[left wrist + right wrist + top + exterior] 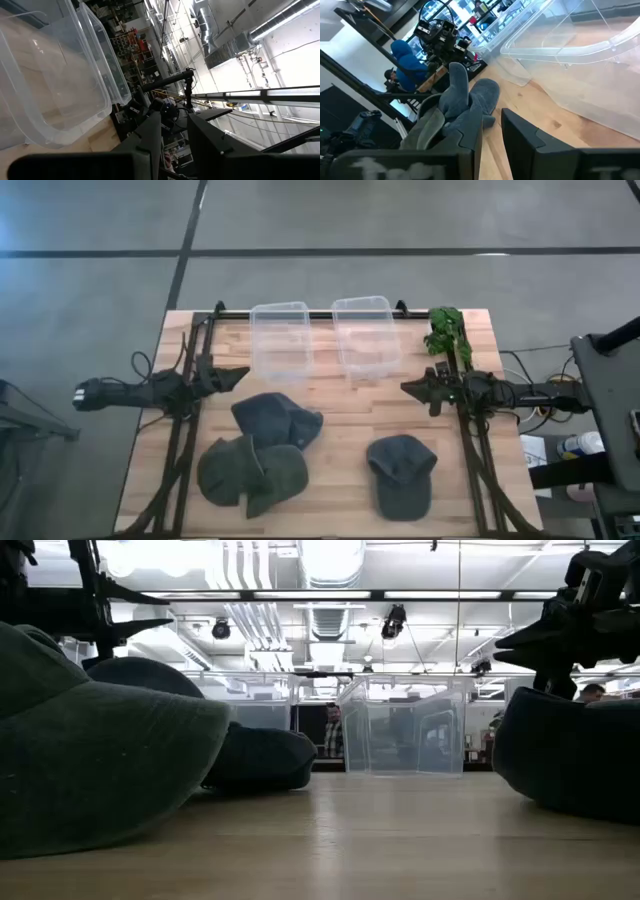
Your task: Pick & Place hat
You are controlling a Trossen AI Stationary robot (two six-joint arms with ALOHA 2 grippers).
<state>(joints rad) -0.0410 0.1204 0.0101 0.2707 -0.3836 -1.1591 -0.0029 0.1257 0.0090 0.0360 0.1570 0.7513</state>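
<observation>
The open wood point(345, 410) lies in front of my right gripper, which points across it and past the dark grey hat, so next my right gripper pulls back and takes the hat's side rim point(432, 462) nearest its arm.
Several caps lie crown up on the wooden table. A blue-grey hat point(275, 420) sits in the middle, two olive-green hats point(225, 470) point(282, 470) overlap at the near left, and a dark grey hat point(400, 472) lies near right. My left gripper point(243, 375) hovers open at the table's left, beyond the blue-grey hat. My right gripper point(408, 388) hovers open at the right, beyond the dark grey hat. In the right wrist view the blue-grey hat point(470, 100) lies past the gripper point(491, 135).
Two clear plastic bins point(281, 340) point(365, 335) stand side by side at the far edge, between the arms. A green leafy plant point(447, 332) lies at the far right corner. Bare wood shows between the blue-grey hat and the dark grey hat.
</observation>
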